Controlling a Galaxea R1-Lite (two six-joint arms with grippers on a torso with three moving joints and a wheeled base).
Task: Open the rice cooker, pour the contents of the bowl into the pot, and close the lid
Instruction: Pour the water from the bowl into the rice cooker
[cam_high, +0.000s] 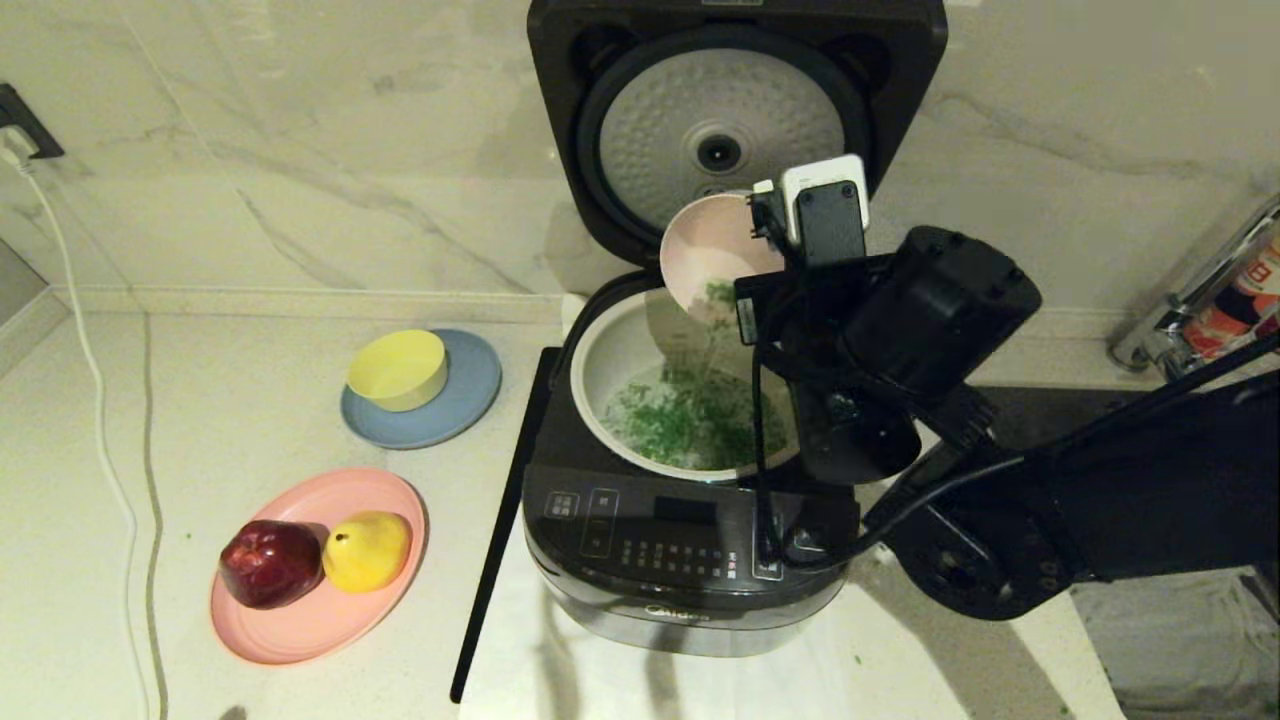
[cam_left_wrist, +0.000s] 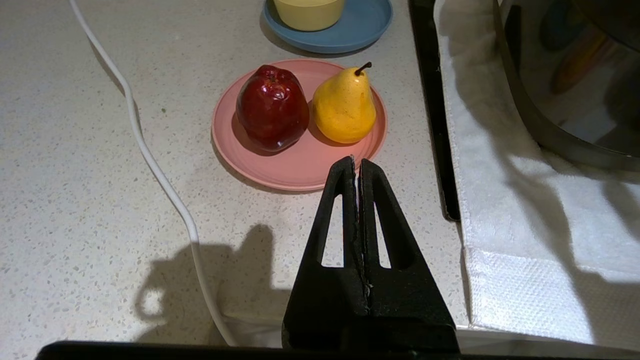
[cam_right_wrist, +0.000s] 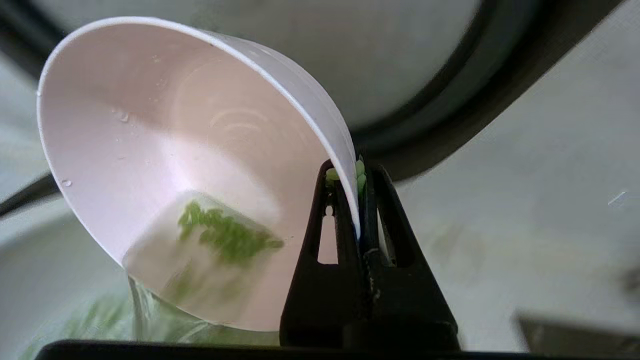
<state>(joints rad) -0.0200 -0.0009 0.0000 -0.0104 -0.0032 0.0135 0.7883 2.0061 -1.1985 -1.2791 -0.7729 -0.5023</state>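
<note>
I should keep the pale pink bowl tipped with my right gripper and shake it down and up over the pot (cam_high: 678, 402), because green contents (cam_right_wrist: 228, 234) lie on the bowl's side.
The dark rice cooker (cam_high: 680, 560) stands on a white towel with its lid (cam_high: 735, 110) raised upright, dimpled silver underside facing me. My right gripper (cam_right_wrist: 354, 172) is shut on the rim of the pale pink bowl (cam_right_wrist: 170, 165), which hangs steeply tipped above the off-white pot (cam_high: 605, 365). In the head view the bowl (cam_high: 705, 250) is over the pot's back edge. Green chopped contents (cam_right_wrist: 225, 235) slide with water down the bowl's wall and spill out. More green contents (cam_high: 690, 415) float in the pot. My left gripper (cam_left_wrist: 356, 162) is shut and empty, low over the counter near the pink plate.
A pink plate (cam_high: 300, 625) holds a red apple (cam_high: 270, 562) and a yellow pear (cam_high: 367, 550) left of the cooker. Behind it a yellow bowl (cam_high: 398, 368) sits on a blue plate (cam_high: 465, 400). A white cable (cam_high: 100, 420) runs along the left counter. A black strip (cam_high: 495, 545) borders the towel.
</note>
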